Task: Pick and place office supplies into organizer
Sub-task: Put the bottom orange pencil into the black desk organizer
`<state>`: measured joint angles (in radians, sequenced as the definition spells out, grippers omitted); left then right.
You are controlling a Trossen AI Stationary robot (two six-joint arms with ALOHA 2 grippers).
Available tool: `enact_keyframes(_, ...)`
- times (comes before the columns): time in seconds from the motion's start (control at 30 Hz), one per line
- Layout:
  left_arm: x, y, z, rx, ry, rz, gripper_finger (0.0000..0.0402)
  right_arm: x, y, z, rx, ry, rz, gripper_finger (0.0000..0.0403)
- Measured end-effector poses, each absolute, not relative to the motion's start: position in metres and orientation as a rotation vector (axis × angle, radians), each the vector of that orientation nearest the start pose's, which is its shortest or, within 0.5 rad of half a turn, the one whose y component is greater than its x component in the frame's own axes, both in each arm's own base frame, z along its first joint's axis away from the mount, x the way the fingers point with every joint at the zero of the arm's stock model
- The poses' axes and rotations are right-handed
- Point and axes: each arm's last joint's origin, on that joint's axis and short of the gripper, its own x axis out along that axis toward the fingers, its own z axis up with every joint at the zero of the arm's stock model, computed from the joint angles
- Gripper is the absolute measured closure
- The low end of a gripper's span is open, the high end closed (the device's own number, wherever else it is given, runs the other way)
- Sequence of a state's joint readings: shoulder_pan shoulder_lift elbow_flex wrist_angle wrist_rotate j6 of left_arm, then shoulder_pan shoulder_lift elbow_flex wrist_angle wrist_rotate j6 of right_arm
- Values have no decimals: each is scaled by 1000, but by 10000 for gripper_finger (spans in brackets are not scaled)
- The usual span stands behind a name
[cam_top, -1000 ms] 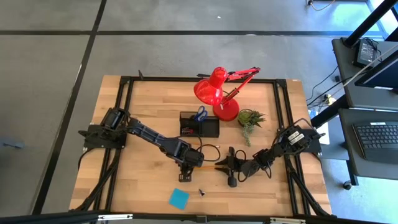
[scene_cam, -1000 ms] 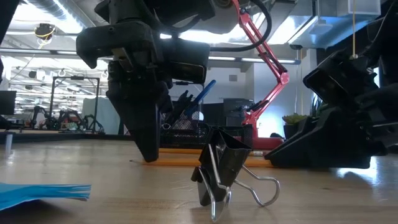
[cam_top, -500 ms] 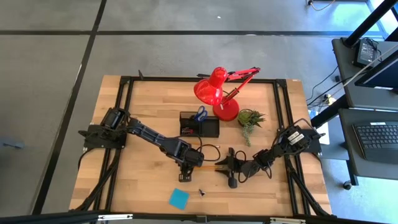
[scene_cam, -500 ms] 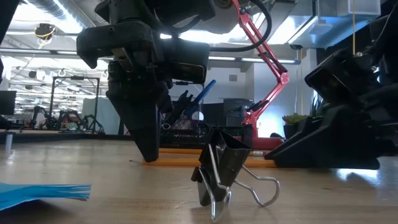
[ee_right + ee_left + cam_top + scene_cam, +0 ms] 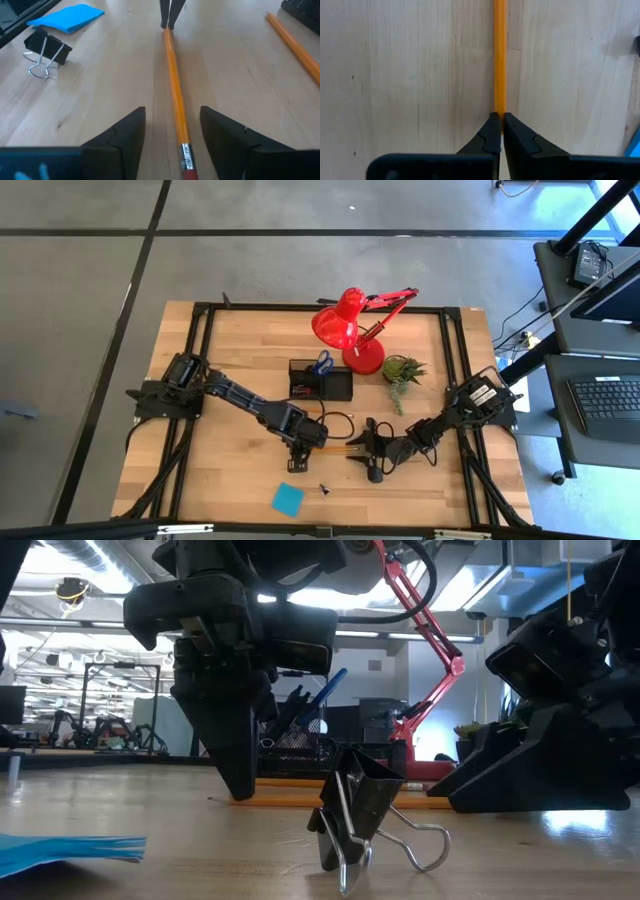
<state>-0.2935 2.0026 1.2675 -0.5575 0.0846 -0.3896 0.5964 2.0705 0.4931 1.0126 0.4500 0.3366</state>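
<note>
Next, I take the pencil near its red eraser (image 5: 182, 131) with my right gripper and lift it, because my left gripper pinches it only near its point (image 5: 168, 33) while it lies flat on the wood.
An orange pencil (image 5: 337, 448) lies on the wooden table between my two grippers. My left gripper (image 5: 305, 444) points down and is shut on one end of it. My right gripper (image 5: 172, 111) stands open and low over the table, one finger on either side of the pencil's red eraser end (image 5: 186, 162) without touching it. A second orange pencil (image 5: 295, 45) lies nearer the black organizer (image 5: 322, 380), which holds blue-handled scissors. A black binder clip (image 5: 365, 815) and a blue sticky-note pad (image 5: 288, 498) rest near the table's front edge. My left gripper pinches the pencil's end farthest from the eraser (image 5: 499, 111) between its two fingertips. The fingers come from above, pointing steeply down. The pencil runs straight away from them, level along the table top (image 5: 300, 800).
A red desk lamp (image 5: 350, 330) and a small green potted plant (image 5: 402, 370) stand behind and to the right of the organizer. A dark cable loop (image 5: 340, 420) hangs from my left arm, above the table. Bare wood shows at the table's far left (image 5: 230, 350).
My right gripper has spread its fingers wider around the pencil's eraser end. The pencil and my left gripper have stayed where they were.
</note>
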Motion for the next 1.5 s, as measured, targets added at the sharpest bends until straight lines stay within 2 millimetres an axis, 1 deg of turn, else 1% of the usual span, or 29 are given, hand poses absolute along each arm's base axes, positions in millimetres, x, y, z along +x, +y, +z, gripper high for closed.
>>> enact_keyframes(0.23,362,-112,131,-195,1332,-67,396,242,149,40,34,498,47,210)
enact_keyframes(0.33,362,-112,131,-195,1332,-67,396,242,149,40,-22,492,61,209)
enact_keyframes(0.47,362,-112,131,-195,1332,-67,395,242,149,39,-38,493,47,216)
enact_keyframes(0.6,362,-112,131,-195,1332,-67,395,242,149,39,-19,501,32,228)
enact_keyframes(0.83,362,-112,131,-197,1332,-66,395,242,148,39,-2,502,24,259)
enact_keyframes(1.27,362,-112,131,-210,1333,-53,393,242,147,39,-5,505,9,357)
enact_keyframes(1.4,362,-111,131,-207,1336,-47,386,242,147,38,-6,506,10,370)
enact_keyframes(1.5,365,-112,136,-186,1335,-66,371,242,147,38,-5,506,9,371)
